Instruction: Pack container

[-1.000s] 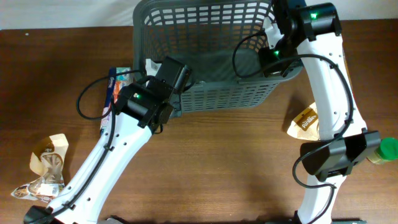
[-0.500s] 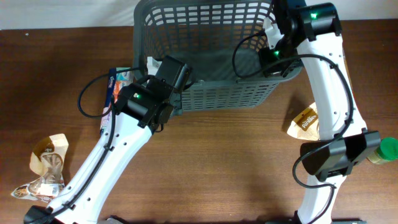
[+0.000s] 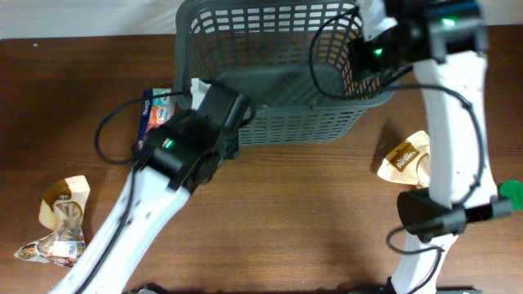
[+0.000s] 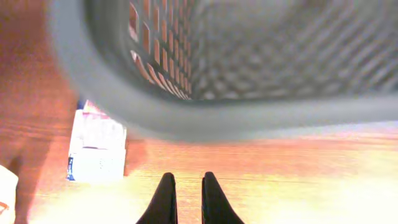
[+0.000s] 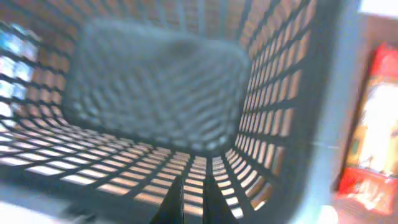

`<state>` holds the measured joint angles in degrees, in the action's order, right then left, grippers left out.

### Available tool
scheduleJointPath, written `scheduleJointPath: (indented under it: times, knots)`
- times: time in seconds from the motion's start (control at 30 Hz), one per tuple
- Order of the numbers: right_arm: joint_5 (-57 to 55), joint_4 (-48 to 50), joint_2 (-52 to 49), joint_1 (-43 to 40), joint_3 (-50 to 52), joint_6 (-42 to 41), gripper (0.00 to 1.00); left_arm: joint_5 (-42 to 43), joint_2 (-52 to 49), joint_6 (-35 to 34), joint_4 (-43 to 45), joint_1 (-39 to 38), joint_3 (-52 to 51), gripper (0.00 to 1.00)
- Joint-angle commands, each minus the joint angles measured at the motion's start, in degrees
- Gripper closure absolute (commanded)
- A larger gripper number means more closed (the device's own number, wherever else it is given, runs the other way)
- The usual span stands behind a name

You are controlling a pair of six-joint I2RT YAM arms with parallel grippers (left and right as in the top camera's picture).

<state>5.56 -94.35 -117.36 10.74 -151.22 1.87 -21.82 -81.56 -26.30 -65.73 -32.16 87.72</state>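
I should back my left gripper away next toward the brown snack bag point(image 3: 63, 216) and open the gripper there, because its empty fingers are clear of the container's rim point(image 4: 205, 121).
The container point(image 3: 270, 122), a large dark grey slotted basket, stands at the back middle of the table and looks empty. My left gripper point(image 3: 229, 106) hovers at its front left corner, outside the wall. In the left wrist view its fingers point(image 4: 185, 186) are close together with nothing between them, above the table below the basket rim point(image 4: 205, 118). My right gripper point(image 3: 368, 53) is over the basket's right side. In the right wrist view its fingers point(image 5: 191, 196) are close together and empty, pointing into the basket's inside point(image 5: 155, 87).
A blue tissue pack point(image 3: 155, 110) lies left of the basket and also shows in the left wrist view point(image 4: 96, 149). A brown snack bag point(image 3: 61, 220) lies at the front left. A tan snack bag point(image 3: 404, 159) and a green cap point(image 3: 512, 192) are at the right.
My right arm has swung right and up over the basket's right rim. My left arm has shifted slightly toward the front left. The basket has stayed in place.
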Motion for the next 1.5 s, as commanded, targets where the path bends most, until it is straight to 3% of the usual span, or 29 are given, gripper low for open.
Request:
scheduleJointPath:
  times: [0.0,0.17,0.43,0.7,0.77,0.87,0.9,0.93,0.97,1.0,1.3,1.47]
  knots:
    - [1.4,-3.0,4.7,-0.3,-11.0,-1.2,0.96,0.0,9.6,1.0,-1.7,-1.7,0.3,0.98]
    - [1.1,-3.0,11.2,-0.3,-15.1,-4.1,0.96,-1.4,19.5,-0.2,-4.9,-1.7,1.3,0.98]
    - [-11.8,-3.0,23.2,-0.3,-13.6,-7.4,0.96,-17.7,33.3,-0.2,-9.5,0.5,1.3,0.98]
    - [-31.6,-3.0,35.9,-0.3,2.4,-16.4,0.96,-25.2,37.2,-0.7,-14.4,5.9,1.3,0.98]
    - [-33.6,-3.0,39.0,-0.3,8.6,-18.8,0.96,-26.1,37.0,-0.6,-15.0,7.1,1.3,0.87]
    - [-33.7,-3.0,42.7,-0.3,17.2,-21.7,0.77,-26.3,36.5,-0.6,-15.3,8.5,1.3,0.53]
    - [-33.7,-3.0,43.9,-0.3,20.3,-22.6,0.64,-26.3,36.3,-0.6,-15.3,8.9,1.3,0.33]
    - [-33.7,-3.0,44.8,-0.3,22.9,-23.4,0.41,-26.3,36.1,-0.6,-15.4,9.3,1.3,0.14]
    - [-33.7,-3.0,45.6,-0.3,25.5,-23.9,0.19,-26.4,36.0,-0.6,-15.4,9.6,1.3,0.04]
    - [-33.7,-3.0,46.3,-0.3,27.7,-24.6,0.01,-26.8,35.9,-0.6,-15.4,9.9,1.3,0.00]
    - [-34.4,-3.0,48.2,-1.7,40.8,-30.0,0.01,-31.0,35.8,-0.6,-17.5,13.2,0.8,0.00]
    - [-34.3,-2.3,45.6,-14.5,45.2,-32.9,0.01,-28.7,35.6,-6.5,-22.2,16.1,-1.5,0.01]
